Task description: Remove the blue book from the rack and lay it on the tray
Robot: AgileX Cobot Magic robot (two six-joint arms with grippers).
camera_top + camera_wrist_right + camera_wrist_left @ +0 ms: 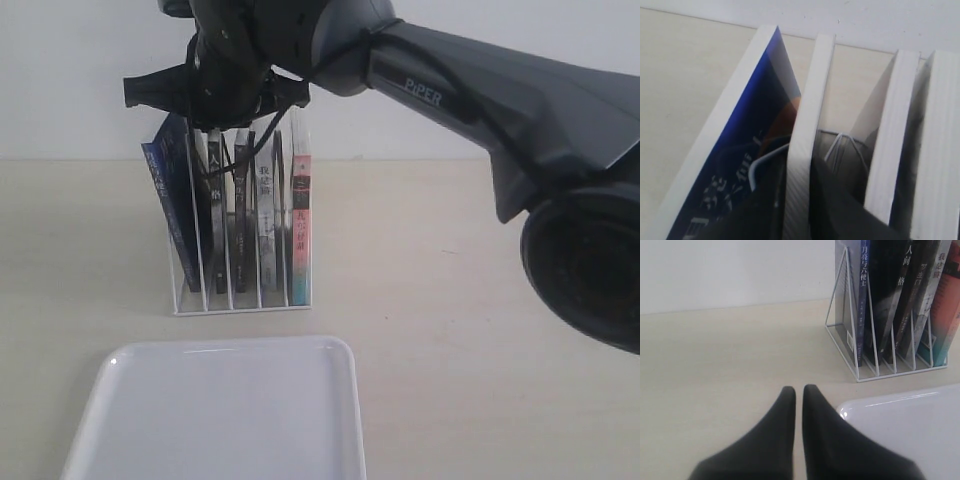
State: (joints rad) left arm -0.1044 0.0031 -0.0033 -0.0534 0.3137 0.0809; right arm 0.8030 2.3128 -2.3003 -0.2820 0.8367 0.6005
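The neighbouring black-spined book (810,102) is between my right gripper's closing fingers, so I should open them, move across to the leaning blue book (734,95) and grip its page edge.
The blue book (170,205) leans outward in the end slot of the white wire rack (240,306). Its blue cover with the orange crescent (755,130) shows in the right wrist view. My right gripper (228,148) reaches across and down onto the book tops. Its fingers (840,210) press close on both sides of the neighbouring black-spined book's page edge (810,100), not the blue book. The white tray (220,420) lies in front of the rack. My left gripper (799,390) hovers shut and empty over the table beside the tray's corner (910,425), short of the rack (860,375).
Several other books fill the rack's remaining slots, the last one pink-spined (301,220). The right arm's dark body (520,110) spans the upper right of the exterior view. A white wall stands behind the pale table (450,300).
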